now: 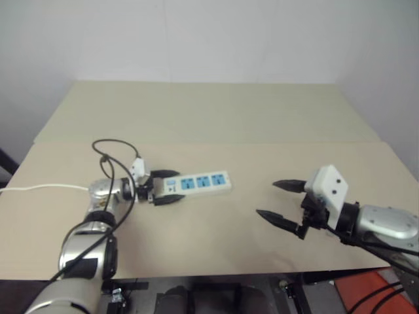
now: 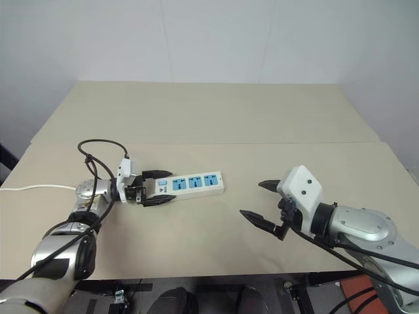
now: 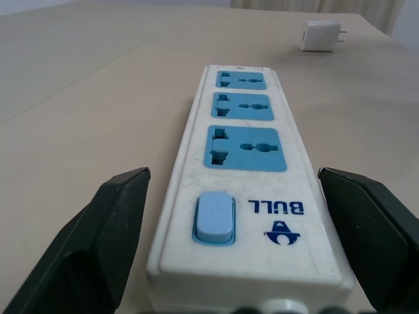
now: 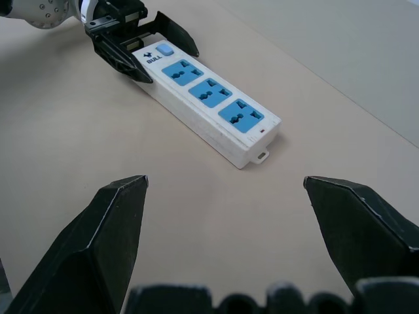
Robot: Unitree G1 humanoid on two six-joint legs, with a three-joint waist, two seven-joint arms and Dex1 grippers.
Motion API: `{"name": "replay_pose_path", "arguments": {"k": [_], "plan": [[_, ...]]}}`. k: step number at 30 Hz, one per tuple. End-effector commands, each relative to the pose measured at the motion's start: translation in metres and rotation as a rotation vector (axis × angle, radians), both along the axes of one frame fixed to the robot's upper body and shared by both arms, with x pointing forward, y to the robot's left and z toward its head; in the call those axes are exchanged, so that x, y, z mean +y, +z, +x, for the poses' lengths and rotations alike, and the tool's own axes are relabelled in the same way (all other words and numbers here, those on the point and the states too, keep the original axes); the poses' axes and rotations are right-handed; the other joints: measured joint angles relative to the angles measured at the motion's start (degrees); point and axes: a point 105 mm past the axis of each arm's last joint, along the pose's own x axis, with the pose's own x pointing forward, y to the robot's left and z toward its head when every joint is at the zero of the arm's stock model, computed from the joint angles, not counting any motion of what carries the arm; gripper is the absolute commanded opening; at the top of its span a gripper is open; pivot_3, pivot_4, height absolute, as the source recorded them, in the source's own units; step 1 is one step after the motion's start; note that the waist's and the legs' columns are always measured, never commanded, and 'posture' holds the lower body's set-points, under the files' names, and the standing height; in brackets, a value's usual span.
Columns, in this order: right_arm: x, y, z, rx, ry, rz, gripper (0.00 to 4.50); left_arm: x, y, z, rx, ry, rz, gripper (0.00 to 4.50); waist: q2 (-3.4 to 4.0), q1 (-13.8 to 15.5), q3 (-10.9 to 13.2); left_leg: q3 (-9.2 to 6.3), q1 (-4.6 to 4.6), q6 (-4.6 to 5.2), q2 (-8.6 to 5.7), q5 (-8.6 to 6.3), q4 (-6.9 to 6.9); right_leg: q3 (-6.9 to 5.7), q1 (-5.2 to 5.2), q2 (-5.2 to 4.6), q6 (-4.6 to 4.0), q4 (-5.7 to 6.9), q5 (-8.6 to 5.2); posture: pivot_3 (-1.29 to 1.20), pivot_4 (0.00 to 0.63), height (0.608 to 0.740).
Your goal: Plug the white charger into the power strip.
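Note:
The thin white cord goes in toward the switch end of the power strip, so I expect the cord to be pulled along when I slide the power strip.
The power strip lies flat on the table, three blue sockets facing up and its switch at the end nearest my left arm. My left gripper is open and straddles that switch end, one black finger on each side with a gap to the strip. In the left wrist view a small white cube with short prongs, the white charger, rests on the table well beyond the strip's far end. My right gripper hovers open and empty to the right of the strip, pointing towards it.
A thin white cord runs off the table's left edge. A black cable loops above my left wrist. Bare tabletop lies between the strip and the right gripper. The table's front edge is near both arms.

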Motion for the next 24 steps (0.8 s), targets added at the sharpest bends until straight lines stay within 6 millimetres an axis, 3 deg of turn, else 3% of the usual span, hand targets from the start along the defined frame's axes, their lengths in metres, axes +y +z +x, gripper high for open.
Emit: {"name": "replay_pose_path", "arguments": {"k": [1,16,20,24], "plan": [[0.003,0.007,-0.003,-0.031,0.013,0.008,4.50,0.007,-0.003,-0.003,0.005,0.006,0.027,4.48,0.00,-0.01,0.00,0.00,0.00,0.00,0.00,0.00,0.00,0.00,0.00,0.00,0.00,0.00,0.00,0.00,0.150,0.740],[0.002,0.007,-0.002,-0.029,0.008,0.007,4.50,0.012,-0.012,-0.004,0.041,0.018,0.072,4.48,0.00,-0.06,0.00,0.00,0.03,0.01,0.01,-0.01,-0.01,0.00,0.01,0.00,0.00,0.01,0.00,0.00,0.150,0.740],[0.002,0.006,-0.002,-0.028,0.007,0.006,4.50,0.014,-0.015,-0.005,0.049,0.029,0.078,3.26,0.01,-0.09,-0.01,0.00,0.03,0.02,0.01,-0.01,-0.01,0.01,0.01,0.00,0.00,0.01,0.00,0.00,0.150,0.740],[0.002,0.006,-0.002,-0.028,0.007,0.008,4.50,0.014,-0.016,-0.005,0.054,0.036,0.075,3.27,0.01,-0.10,-0.01,0.00,0.05,0.02,0.02,-0.01,-0.01,0.01,0.02,0.00,0.00,0.02,0.00,0.00,0.150,0.740]]}}
